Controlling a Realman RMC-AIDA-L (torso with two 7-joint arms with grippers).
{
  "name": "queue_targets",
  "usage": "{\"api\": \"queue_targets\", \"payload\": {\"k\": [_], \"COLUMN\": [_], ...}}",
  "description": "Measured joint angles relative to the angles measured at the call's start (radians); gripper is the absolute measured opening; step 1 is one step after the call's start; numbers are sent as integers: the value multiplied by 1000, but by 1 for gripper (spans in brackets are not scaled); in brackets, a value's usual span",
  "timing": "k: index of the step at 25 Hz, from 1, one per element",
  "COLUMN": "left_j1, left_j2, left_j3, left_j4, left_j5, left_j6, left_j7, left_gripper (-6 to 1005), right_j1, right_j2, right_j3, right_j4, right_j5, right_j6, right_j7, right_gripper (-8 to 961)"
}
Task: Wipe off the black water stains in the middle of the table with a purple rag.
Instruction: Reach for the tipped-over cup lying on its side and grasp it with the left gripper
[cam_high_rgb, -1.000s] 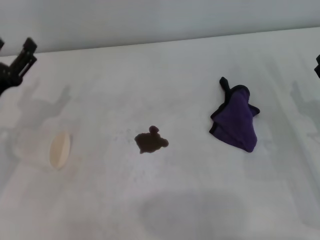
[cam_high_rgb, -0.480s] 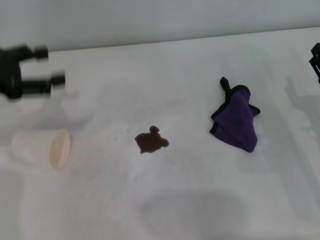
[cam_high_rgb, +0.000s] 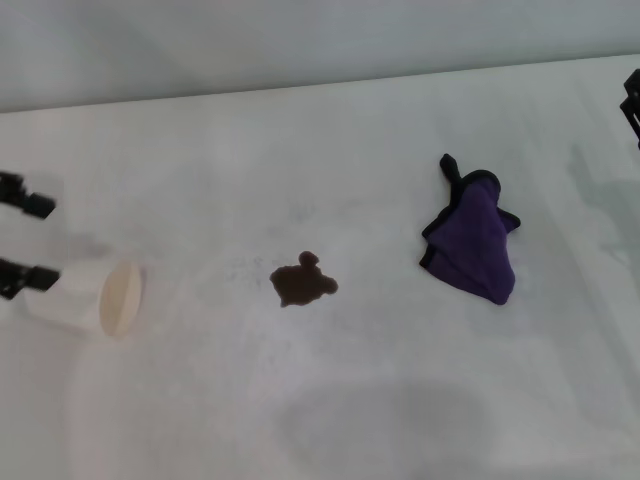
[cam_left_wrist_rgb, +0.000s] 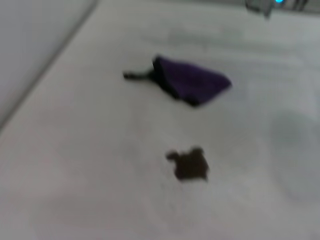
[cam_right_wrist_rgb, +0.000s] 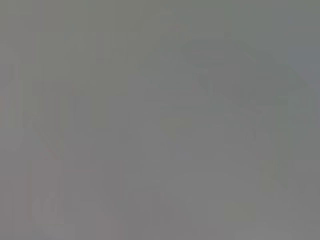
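The robot's left gripper points over the cream cup lying (cam_high_rgb: 117, 298) on its side, so the robot should pull back, tip downward and pick the cup up by its body (cam_high_rgb: 72, 300).
The black water stains (cam_high_rgb: 302, 283) form one dark lobed blot in the middle of the white table (cam_high_rgb: 330, 400); the left wrist view shows the blot (cam_left_wrist_rgb: 190, 164) too. The purple rag (cam_high_rgb: 472, 240) lies crumpled to the blot's right, untouched, with its black tab pointing toward the back, and it also appears in the left wrist view (cam_left_wrist_rgb: 192, 82). My left gripper (cam_high_rgb: 28, 238) is open at the left edge, its two black fingers raised near the closed end of a tipped cup. Only a sliver of my right gripper (cam_high_rgb: 632, 100) shows at the right edge, far from the rag.
A cream cup (cam_high_rgb: 85, 297) lies on its side at the left, mouth facing the blot. A grey wall runs along the table's far edge. The right wrist view is a uniform grey with nothing recognisable.
My left gripper has swung down from the back left but is still well above the table beside the cup. The rag and blot stay where they were, while my right gripper has shifted slightly toward the back.
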Motion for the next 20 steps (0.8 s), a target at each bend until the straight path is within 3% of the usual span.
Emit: {"api": "queue_targets", "payload": {"k": [6, 12, 16, 20], "left_j1": [-87, -143, -206, -256], "left_j2": [-3, -17, -41, -93], "left_j3": [1, 1, 2, 2], "left_j4": [-39, -56, -64, -96], "left_j5": [192, 302, 390, 433], "left_j6": [21, -17, -83, -163], "left_j7": [3, 4, 1, 7], "left_gripper": [874, 873, 873, 873], "right_j1": [5, 8, 16, 19], "right_j2": [-2, -3, -3, -3], "right_j3": [49, 81, 84, 82], "right_j4": [-2, -10, -12, -12], "right_j5": [6, 5, 5, 0], "right_j6": [-3, -4, -6, -12], "right_j7": [0, 4, 20, 22], "right_gripper": [835, 835, 836, 836]}}
